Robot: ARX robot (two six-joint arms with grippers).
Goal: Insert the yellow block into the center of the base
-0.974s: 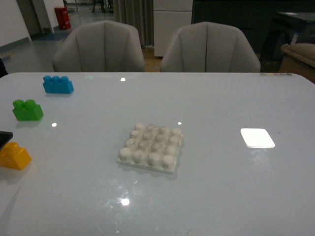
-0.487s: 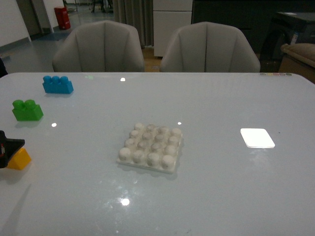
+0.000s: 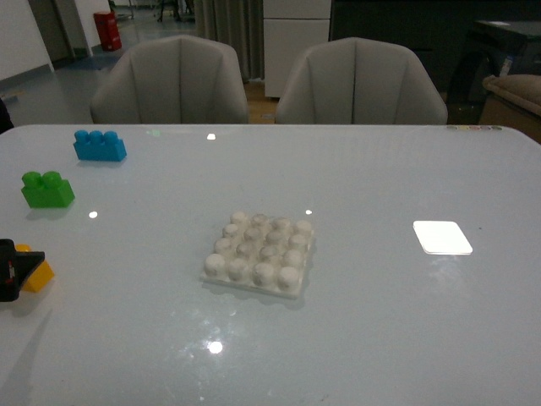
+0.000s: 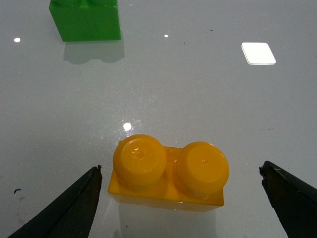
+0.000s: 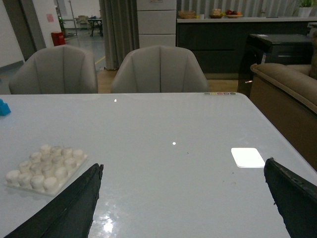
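Note:
The white studded base [image 3: 259,254] is lying loose on a glossy tabletop [image 3: 215,347]. It will turn a little when I press the yellow block onto its center.
The yellow block [image 4: 171,173], with two round studs on top, lies on the white table between the spread jaws of my left gripper [image 4: 181,186], which is open. In the front view the block [image 3: 39,272] shows at the far left edge, partly covered by the dark left gripper [image 3: 12,271]. The white studded base [image 3: 260,253] sits at the table's middle, also in the right wrist view [image 5: 45,168]. My right gripper [image 5: 183,198] is open and empty, held over bare table to the right of the base; it is out of the front view.
A green two-stud brick [image 3: 47,189] and a blue three-stud brick [image 3: 100,145] lie at the far left; the green one shows in the left wrist view [image 4: 86,20]. A smooth white patch [image 3: 442,237] lies on the right. Two grey chairs [image 3: 173,80] stand behind the table.
My left gripper has come in from the left edge over the yellow block and now covers more of it. The block, base and other bricks have not moved.

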